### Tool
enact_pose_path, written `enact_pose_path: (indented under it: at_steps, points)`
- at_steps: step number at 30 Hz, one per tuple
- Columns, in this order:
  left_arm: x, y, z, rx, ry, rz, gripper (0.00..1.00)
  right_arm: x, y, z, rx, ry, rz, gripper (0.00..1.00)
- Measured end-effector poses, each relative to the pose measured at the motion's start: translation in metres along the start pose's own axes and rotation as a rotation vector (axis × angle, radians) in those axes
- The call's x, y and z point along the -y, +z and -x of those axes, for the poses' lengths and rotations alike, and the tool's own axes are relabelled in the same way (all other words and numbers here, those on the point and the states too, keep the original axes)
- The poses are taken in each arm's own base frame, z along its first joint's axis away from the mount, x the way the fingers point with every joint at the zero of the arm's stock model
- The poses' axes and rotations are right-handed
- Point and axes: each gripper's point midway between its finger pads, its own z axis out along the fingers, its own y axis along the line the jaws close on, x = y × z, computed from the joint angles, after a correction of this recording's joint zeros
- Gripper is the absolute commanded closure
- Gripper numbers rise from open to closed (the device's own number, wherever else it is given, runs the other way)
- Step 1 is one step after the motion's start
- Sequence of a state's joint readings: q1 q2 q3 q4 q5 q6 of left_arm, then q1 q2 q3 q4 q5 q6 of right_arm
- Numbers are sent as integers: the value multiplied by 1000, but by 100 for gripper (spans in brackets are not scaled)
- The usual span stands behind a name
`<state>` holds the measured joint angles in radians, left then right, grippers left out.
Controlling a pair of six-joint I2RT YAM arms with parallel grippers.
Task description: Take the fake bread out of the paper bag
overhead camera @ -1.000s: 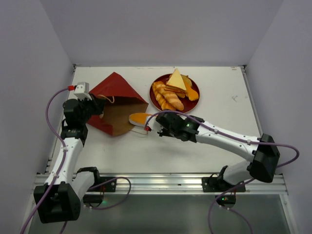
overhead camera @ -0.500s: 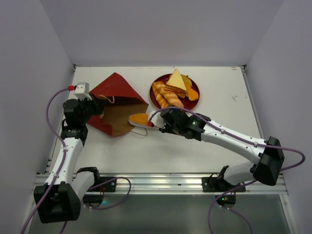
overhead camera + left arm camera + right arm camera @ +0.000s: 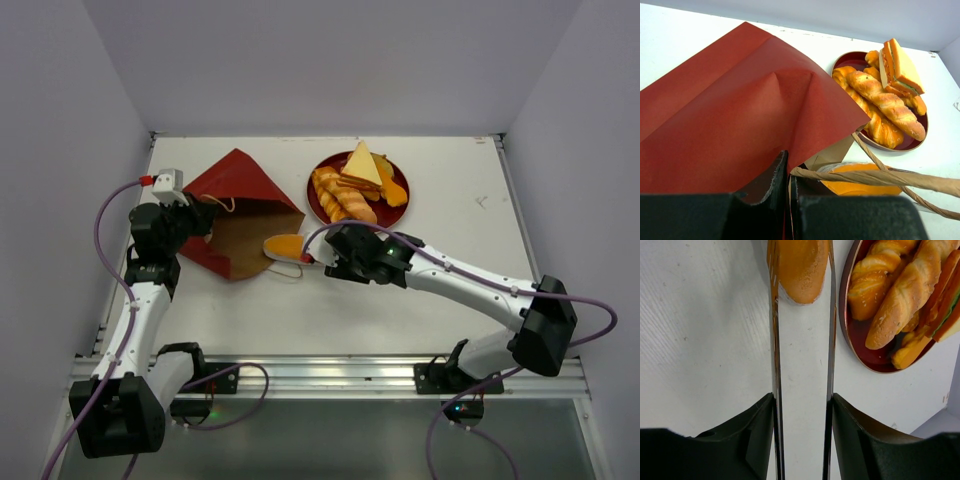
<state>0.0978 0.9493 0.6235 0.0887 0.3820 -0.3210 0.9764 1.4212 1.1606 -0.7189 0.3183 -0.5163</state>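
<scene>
The tongs are coming down at a steep angle over the orange long bun's rounded end (image 3: 806, 291), so next my right gripper moves back and brings the tongs in low along the bun's length (image 3: 286, 247).
The dark red paper bag (image 3: 235, 200) lies on its side, brown mouth toward the middle; it also fills the left wrist view (image 3: 730, 110). My left gripper (image 3: 200, 222) (image 3: 789, 175) is shut on the bag's rim by a cord handle (image 3: 880, 177). My right gripper (image 3: 335, 258) (image 3: 802, 400) is part open, holding thin metal tongs (image 3: 774, 340). The tong tips sit on either side of an orange long bun (image 3: 285, 245) (image 3: 800, 270) at the bag's mouth. A braided loaf (image 3: 340, 200) and a sandwich wedge (image 3: 362, 165) lie on the plate.
The round dark red plate (image 3: 318, 208) with several breads sits just behind my right gripper, and shows in the right wrist view (image 3: 860, 347) and the left wrist view (image 3: 842, 60). White walls close in the table on three sides.
My right gripper has edged slightly toward the bag, and the bun has shifted a little left with it. The left arm and bag have not moved.
</scene>
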Motion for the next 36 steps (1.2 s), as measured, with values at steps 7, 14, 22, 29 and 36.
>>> enact_pose_path:
  at_steps: [7,14,22,29,36]
  points:
    - [0,0,0,0,0,0,91,-7,-4,2,12,8,48,50]
    - [1,0,0,-1,0,-3,91,-7,-11,10,53,18,68,50]
    - [1,0,0,-1,0,-4,91,-12,-4,2,22,7,71,49]
    - [1,0,0,-1,0,-4,91,-16,21,-8,-59,-38,39,48]
    - [1,0,0,-1,0,-4,91,-19,32,-11,-110,-108,-18,61]
